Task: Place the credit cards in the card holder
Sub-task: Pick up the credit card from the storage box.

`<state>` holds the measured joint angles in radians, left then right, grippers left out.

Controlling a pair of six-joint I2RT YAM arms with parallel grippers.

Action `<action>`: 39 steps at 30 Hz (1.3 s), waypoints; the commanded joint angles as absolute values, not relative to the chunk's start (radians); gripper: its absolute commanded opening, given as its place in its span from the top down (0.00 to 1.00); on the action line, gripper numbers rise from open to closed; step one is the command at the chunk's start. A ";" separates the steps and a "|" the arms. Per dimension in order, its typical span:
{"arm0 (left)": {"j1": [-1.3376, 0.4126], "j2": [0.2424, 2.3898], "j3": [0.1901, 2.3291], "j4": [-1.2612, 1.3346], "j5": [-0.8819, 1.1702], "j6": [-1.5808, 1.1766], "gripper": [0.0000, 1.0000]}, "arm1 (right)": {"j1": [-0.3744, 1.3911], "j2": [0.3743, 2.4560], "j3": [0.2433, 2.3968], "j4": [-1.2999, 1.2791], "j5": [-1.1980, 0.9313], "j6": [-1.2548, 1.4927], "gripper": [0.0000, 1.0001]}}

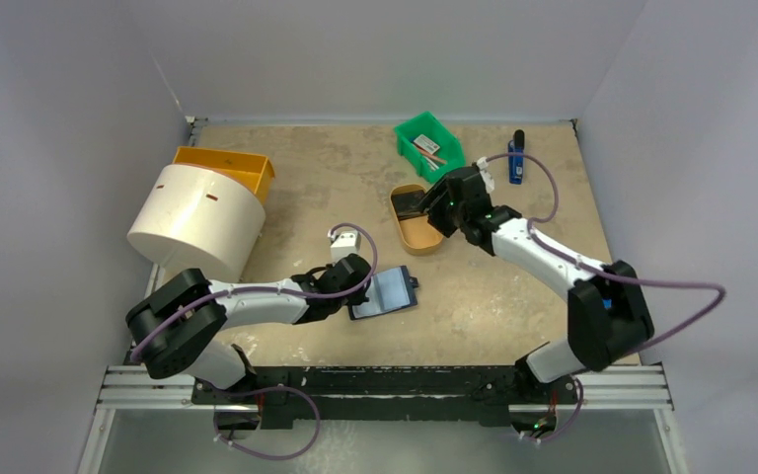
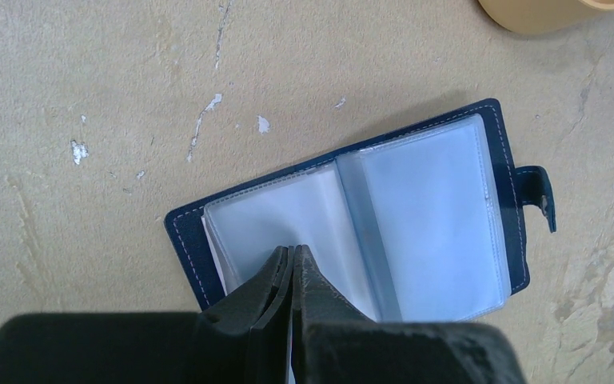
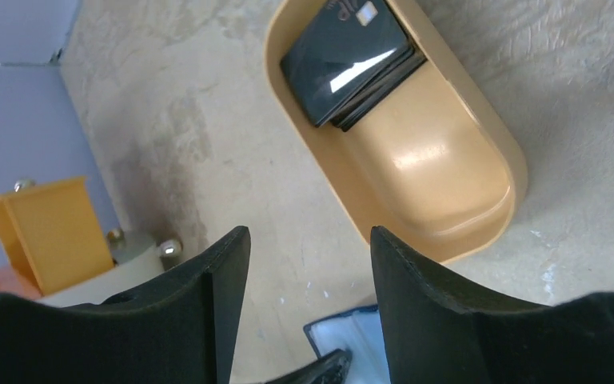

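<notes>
The top black credit card's edge (image 3: 365,86) is free next to the tray's empty bottom (image 3: 425,160), so my right gripper should keep moving down open until its fingers are on both sides of that card's edge.
The navy card holder (image 1: 387,292) lies open on the table with its pale blue sleeves facing up; it also shows in the left wrist view (image 2: 424,232). My left gripper (image 1: 359,279) is shut, and its tips (image 2: 294,250) rest on the holder's left page. Black credit cards (image 3: 344,56) lie stacked at one end of a tan oval tray (image 3: 440,176). In the top view the cards (image 1: 409,202) sit at the far end of the tray (image 1: 422,237). My right gripper (image 1: 434,205) is open and empty above the tray, its fingers (image 3: 310,232) apart.
A green bin (image 1: 426,143) with small items stands at the back. A blue and black object (image 1: 516,158) lies at the back right. An orange bin (image 1: 227,168) and a large white cylinder (image 1: 197,219) stand at the left.
</notes>
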<state>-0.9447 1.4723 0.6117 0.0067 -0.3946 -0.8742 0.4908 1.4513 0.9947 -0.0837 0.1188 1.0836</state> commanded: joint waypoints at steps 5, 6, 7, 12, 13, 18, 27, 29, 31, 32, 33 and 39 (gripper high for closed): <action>-0.942 1.454 0.632 0.007 -0.420 -0.860 1.00 | 0.499 1.638 1.125 -0.079 0.232 1.347 0.39; -0.942 1.450 0.631 0.009 -0.420 -0.858 1.00 | 0.499 1.658 1.131 -0.085 0.214 1.362 0.39; -0.943 1.447 0.628 0.008 -0.420 -0.857 1.00 | 0.499 1.679 1.138 -0.080 0.207 1.372 0.39; -0.942 1.436 0.623 0.007 -0.421 -0.854 1.00 | 0.498 1.784 1.228 -0.101 0.212 1.401 0.39; -0.942 1.435 0.624 0.005 -0.421 -0.852 1.00 | 0.498 1.800 1.244 -0.113 0.214 1.402 0.39; -0.942 1.425 0.624 0.002 -0.426 -0.846 1.00 | 0.497 1.840 1.267 -0.145 0.238 1.403 0.39; -0.942 1.425 0.629 0.002 -0.426 -0.844 1.00 | 0.498 1.912 1.301 -0.180 0.260 1.420 0.39; -0.942 1.425 0.631 0.002 -0.426 -0.844 1.00 | 0.498 1.921 1.308 -0.181 0.269 1.422 0.39; -0.942 1.425 0.633 0.002 -0.426 -0.845 1.00 | 0.496 1.928 1.313 -0.181 0.272 1.427 0.39; -0.942 1.426 0.633 0.003 -0.426 -0.845 1.00 | 0.497 1.932 1.316 -0.182 0.274 1.431 0.39; -0.943 1.428 0.634 0.004 -0.425 -0.846 1.00 | 0.496 1.937 1.319 -0.183 0.274 1.436 0.39; -0.942 1.430 0.635 0.002 -0.426 -0.849 1.00 | 0.493 1.955 1.338 -0.193 0.285 1.466 0.39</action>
<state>-0.9447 1.4563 0.6117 -0.0101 -0.4015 -0.8692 0.4953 1.9533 1.2930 -0.1753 0.2287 1.4216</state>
